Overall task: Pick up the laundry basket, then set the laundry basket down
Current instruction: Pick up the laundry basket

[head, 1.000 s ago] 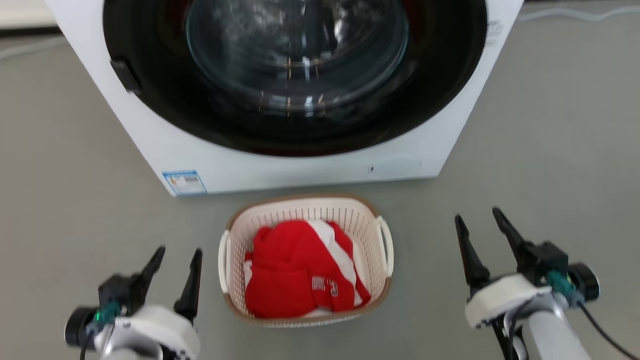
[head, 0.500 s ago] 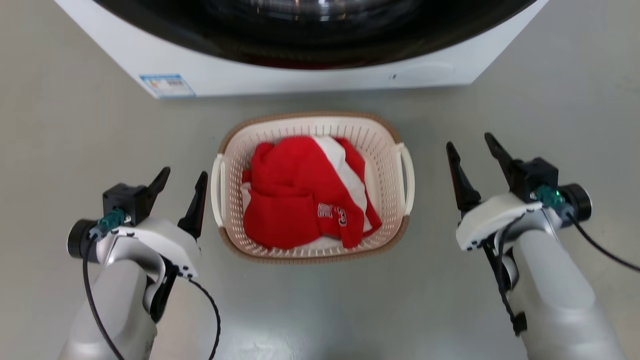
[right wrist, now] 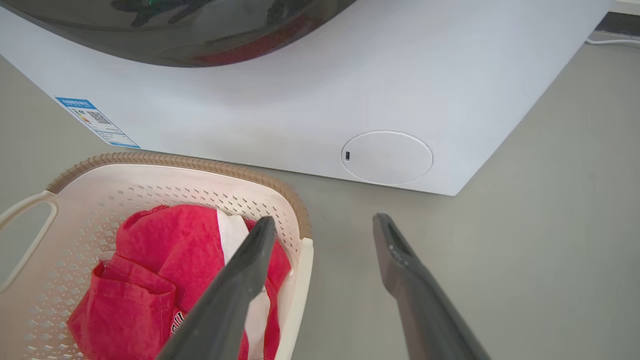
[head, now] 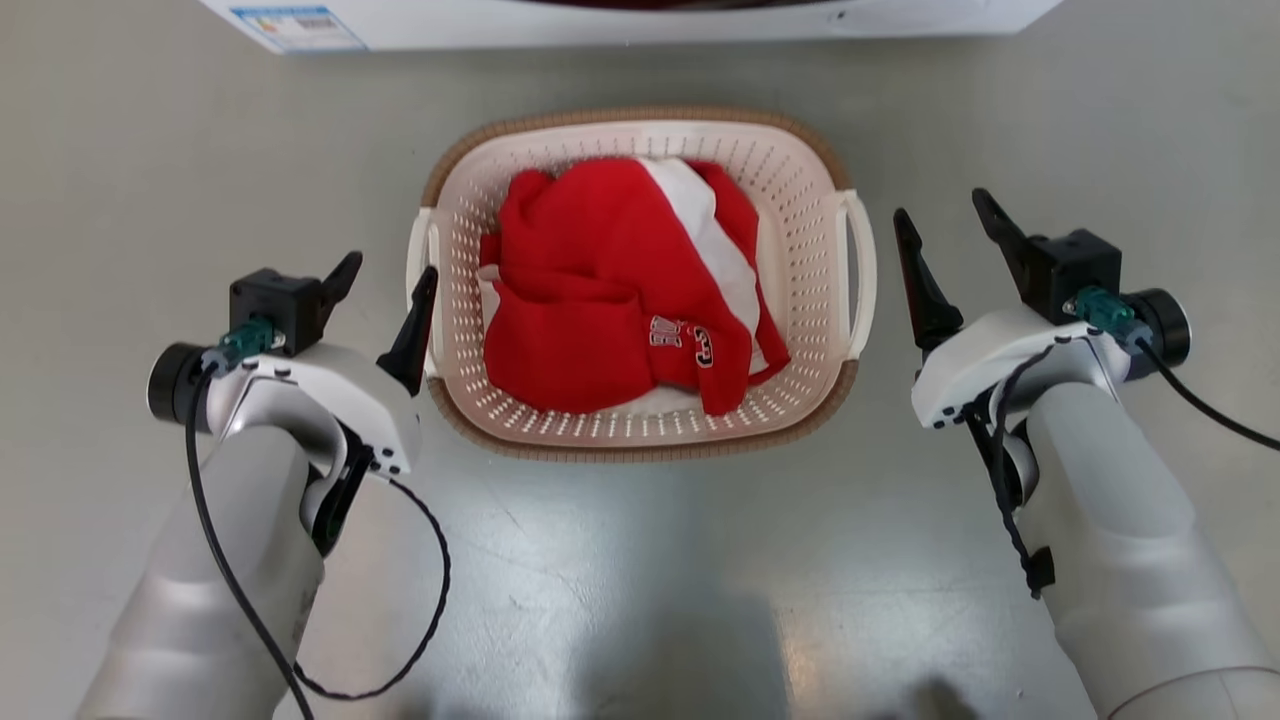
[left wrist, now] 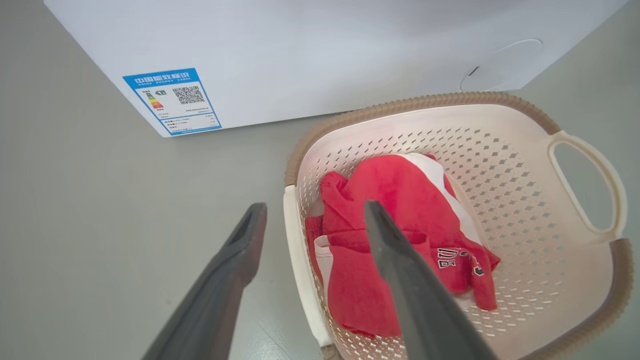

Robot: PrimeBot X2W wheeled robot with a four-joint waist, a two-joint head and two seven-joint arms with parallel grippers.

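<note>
The loop handle will stay stiff and carry the laundry basket when the robot lifts, because the ends of the loop handle (head: pixel 863 276) run into the laundry basket's brown rim (head: pixel 839 178).
The laundry basket (head: pixel 800 260) stands on the grey floor, cream and perforated with a brown rim, holding a red and white garment (head: pixel 600 290). My left gripper (head: pixel 391 266) is open beside the basket's left loop handle (head: pixel 420 250), its inner finger right at the handle. My right gripper (head: pixel 941 205) is open just right of the right handle (head: pixel 862 270), with a small gap. In the left wrist view the left gripper (left wrist: pixel 315 206) has the basket's (left wrist: pixel 500 165) near handle lined up between its fingers. The right gripper (right wrist: pixel 325 218) likewise frames the edge of the basket (right wrist: pixel 165 192). Neither holds anything.
The white washing machine (head: pixel 620 25) stands just behind the basket, its lower front panel (right wrist: pixel 300 115) close to the far rim. A blue label (left wrist: pixel 172 100) marks its left corner. Bare grey floor lies to both sides and in front.
The head camera has tilted down, so the washing machine slid up and almost out of view. Both grippers have drawn closer to the basket's handles and stay open.
</note>
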